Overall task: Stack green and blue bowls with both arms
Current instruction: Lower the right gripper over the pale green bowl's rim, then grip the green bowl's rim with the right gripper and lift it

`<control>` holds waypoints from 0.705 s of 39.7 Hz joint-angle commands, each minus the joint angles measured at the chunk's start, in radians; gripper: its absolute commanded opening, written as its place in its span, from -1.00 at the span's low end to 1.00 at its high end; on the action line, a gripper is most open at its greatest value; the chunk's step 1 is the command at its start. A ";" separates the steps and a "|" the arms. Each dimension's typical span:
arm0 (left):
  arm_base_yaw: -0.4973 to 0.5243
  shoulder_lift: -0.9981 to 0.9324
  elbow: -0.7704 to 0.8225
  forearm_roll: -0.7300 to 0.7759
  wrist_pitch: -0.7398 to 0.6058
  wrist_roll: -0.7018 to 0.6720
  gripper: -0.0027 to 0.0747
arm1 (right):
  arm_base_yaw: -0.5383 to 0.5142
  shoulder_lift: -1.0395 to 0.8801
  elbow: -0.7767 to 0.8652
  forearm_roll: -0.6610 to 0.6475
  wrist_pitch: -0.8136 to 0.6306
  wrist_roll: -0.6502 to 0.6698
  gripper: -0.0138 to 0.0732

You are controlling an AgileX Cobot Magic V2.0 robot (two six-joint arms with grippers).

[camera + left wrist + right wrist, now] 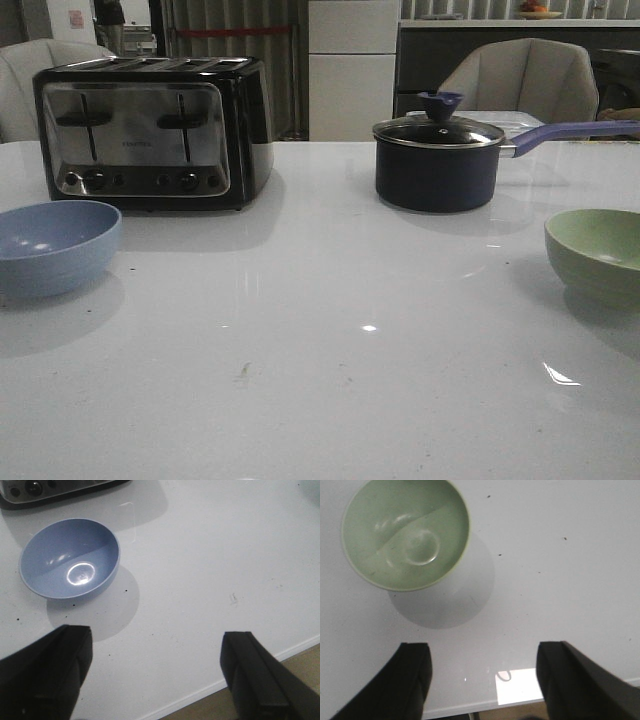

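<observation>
The green bowl (600,255) sits on the right side of the table, far from my left gripper, so next my right gripper puts it in the middle (335,335) before the blue bowl goes in.
A pale blue bowl (55,245) stands upright and empty at the table's left edge. It also shows in the left wrist view (70,558). A pale green bowl (598,250) stands upright and empty at the right edge. It also shows in the right wrist view (406,532). My left gripper (157,652) is open and empty, hovering above bare table short of the blue bowl. My right gripper (482,667) is open and empty, above bare table short of the green bowl. Neither gripper shows in the front view.
A black and steel toaster (155,130) stands at the back left, behind the blue bowl. A dark navy saucepan (438,165) with a glass lid stands at the back right, its handle (575,132) pointing right. The table's near edge (210,687) runs under both grippers.
</observation>
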 commanded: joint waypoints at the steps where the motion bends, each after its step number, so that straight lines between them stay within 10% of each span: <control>1: -0.011 0.001 -0.030 -0.010 -0.072 0.002 0.57 | -0.072 0.048 -0.074 0.102 -0.015 -0.079 0.58; 11: -0.011 0.001 -0.030 -0.010 -0.072 0.002 0.57 | -0.122 0.227 -0.145 0.335 -0.038 -0.261 0.58; 28: -0.011 0.001 -0.030 -0.010 -0.072 0.002 0.57 | -0.121 0.562 -0.308 0.376 -0.088 -0.291 0.55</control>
